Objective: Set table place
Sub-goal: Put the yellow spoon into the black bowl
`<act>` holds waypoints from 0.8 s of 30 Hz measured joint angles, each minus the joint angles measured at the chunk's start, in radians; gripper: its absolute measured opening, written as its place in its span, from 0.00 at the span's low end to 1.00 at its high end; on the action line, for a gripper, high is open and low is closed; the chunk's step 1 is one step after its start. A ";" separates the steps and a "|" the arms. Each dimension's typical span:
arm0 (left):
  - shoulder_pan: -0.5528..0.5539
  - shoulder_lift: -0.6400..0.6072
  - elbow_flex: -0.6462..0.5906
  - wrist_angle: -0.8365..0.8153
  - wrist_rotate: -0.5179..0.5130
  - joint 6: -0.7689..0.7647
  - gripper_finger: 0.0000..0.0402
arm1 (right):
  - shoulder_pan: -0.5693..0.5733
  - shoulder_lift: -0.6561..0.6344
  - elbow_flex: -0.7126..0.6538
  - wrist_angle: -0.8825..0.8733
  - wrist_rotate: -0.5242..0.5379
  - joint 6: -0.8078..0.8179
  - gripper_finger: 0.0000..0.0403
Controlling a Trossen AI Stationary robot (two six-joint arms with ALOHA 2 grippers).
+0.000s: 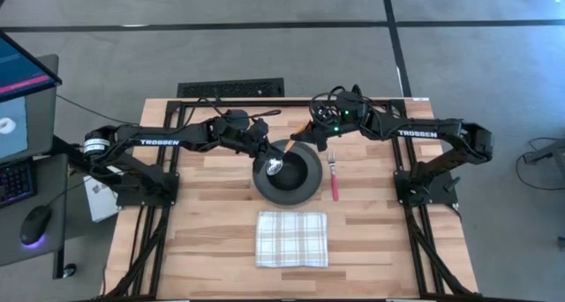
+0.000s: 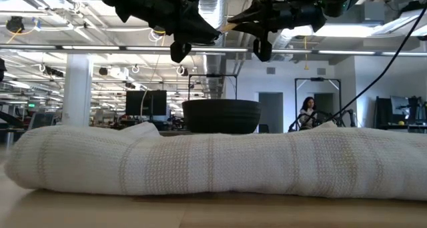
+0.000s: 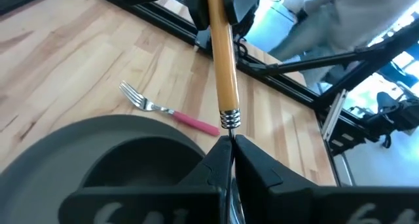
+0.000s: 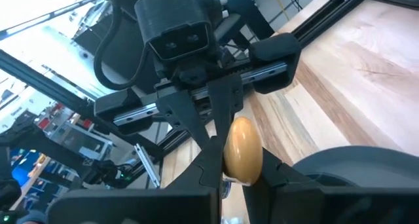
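The robot's left gripper is on the spoon's metal neck (image 3: pixel 230 133), so next the right gripper takes over by the spoon's orange handle and lowers the spoon's metal end into the black bowl (image 1: pixel 296 173).
The orange-handled spoon (image 1: pixel 287 154) hangs slanted above the black bowl (image 1: pixel 281 174), which sits on the dark grey plate (image 1: pixel 309 185) at the table's middle. My left gripper (image 1: pixel 267 154) is shut on the spoon's metal end, and my right gripper (image 1: pixel 307 136) is shut on its orange handle. The two grippers face each other over the plate's far side. The pink-handled fork (image 1: pixel 334 178) lies flat on the table right of the plate. The checked napkin (image 1: pixel 291 238) lies folded near the front edge. My left gripper pinches the spoon's metal neck (image 3: pixel 228 133) between its two fingers, just below the ribbed collar of the handle. The fingers come from the table's left, along the spoon. The spoon's bowl (image 1: pixel 275 167) sticks out over the black bowl, clear of it. My right gripper holds the orange handle near its rounded free end (image 4: pixel 243 149), pinched between its two fingers. The fingers come from the table's right and far side, slanting down along the handle. The spoon is lifted clear of the table.
The black rail frame (image 1: pixel 229 90) edges the table's far side. In the low view the napkin (image 2: pixel 213 161) fills the foreground, with the bowl (image 2: pixel 221 116) behind it. A person (image 2: pixel 308 111) sits in the room beyond. Bare wood lies left and right of the napkin.
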 joint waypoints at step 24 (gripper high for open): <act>0.049 0.001 0.001 0.081 0.134 0.079 0.24 | 0.001 0.001 0.000 -0.055 0.003 -0.001 0.13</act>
